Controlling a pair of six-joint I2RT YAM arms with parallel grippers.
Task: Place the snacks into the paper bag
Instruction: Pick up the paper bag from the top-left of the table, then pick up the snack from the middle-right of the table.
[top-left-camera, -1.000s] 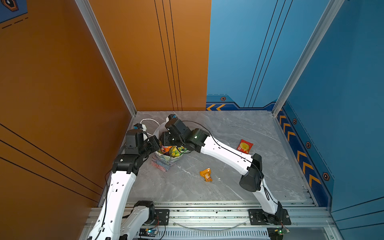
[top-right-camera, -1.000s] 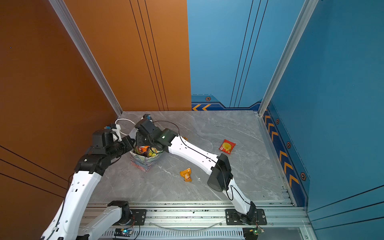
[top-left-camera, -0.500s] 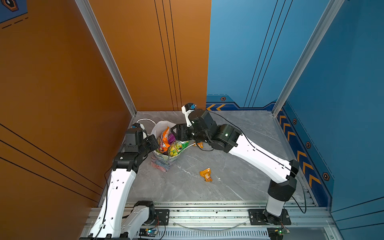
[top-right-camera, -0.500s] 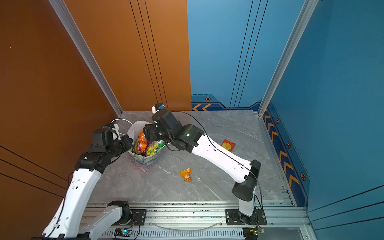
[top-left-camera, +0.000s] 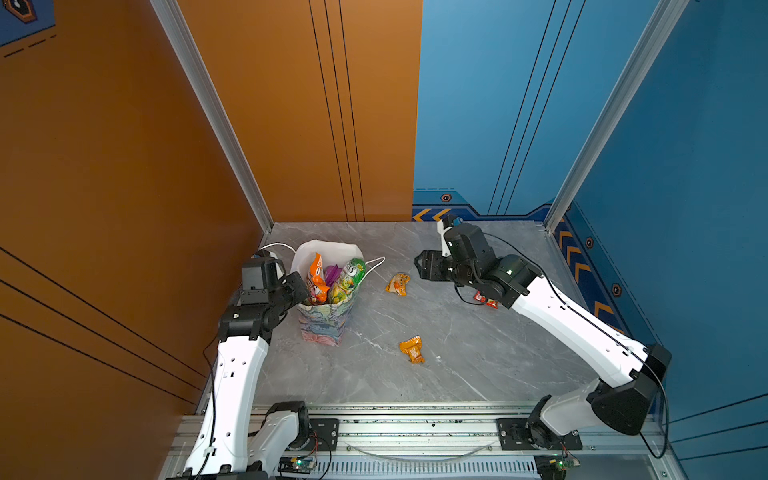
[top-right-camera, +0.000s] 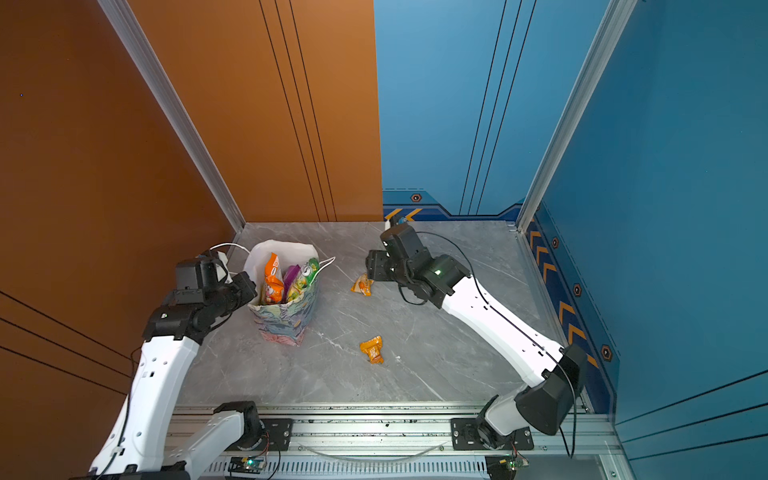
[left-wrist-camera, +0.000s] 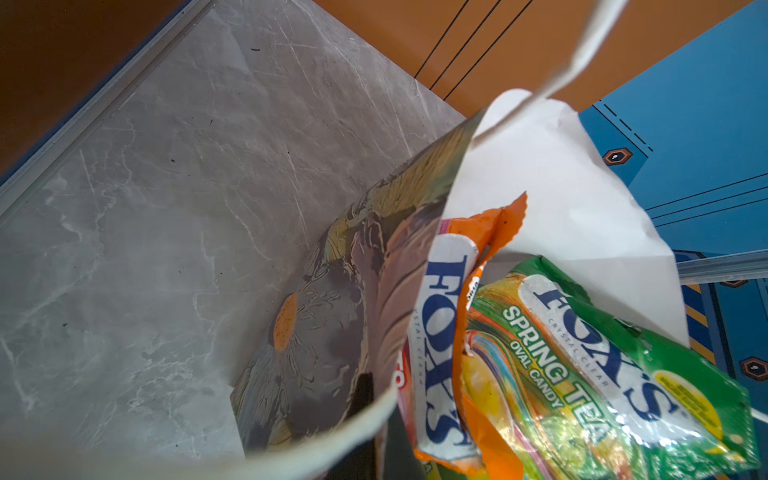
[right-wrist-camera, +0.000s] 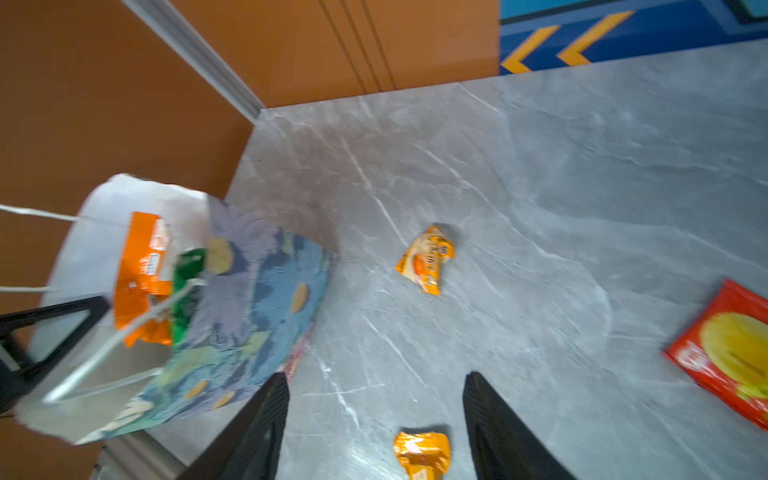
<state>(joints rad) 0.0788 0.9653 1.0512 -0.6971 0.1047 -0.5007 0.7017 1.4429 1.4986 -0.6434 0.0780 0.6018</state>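
Observation:
My right gripper should keep moving toward the red packet (right-wrist-camera: 726, 352) with its fingers open until they can pinch the packet (top-left-camera: 487, 301), as it lies flat and clear of the orange snacks.
The floral paper bag (top-left-camera: 322, 326) (top-right-camera: 282, 326) stands upright at the back left, white inside. An orange packet (top-left-camera: 316, 279), a purple one (top-left-camera: 332, 272) and a green one (top-left-camera: 350, 277) stick out of it. My left gripper (top-left-camera: 300, 286) (left-wrist-camera: 374, 415) is shut on the bag's near rim. Two small orange snacks (top-left-camera: 398, 284) (top-left-camera: 412, 350) lie loose on the table. A red packet (top-left-camera: 485, 300) shows partly under my right arm. My right gripper (top-left-camera: 419, 266) (right-wrist-camera: 376, 375) hangs open and empty above the table, to the right of the bag.
The orange side wall stands close behind my left arm and the bag. The blue back wall (top-left-camera: 478, 124) and side wall bound the grey marble table (top-left-camera: 457, 374). A metal rail (top-left-camera: 415, 428) runs along the front edge.
My right gripper has opened and drawn back to the right, away from the bag's mouth. The orange packet now stands in the bag. The left arm has moved slightly to the left.

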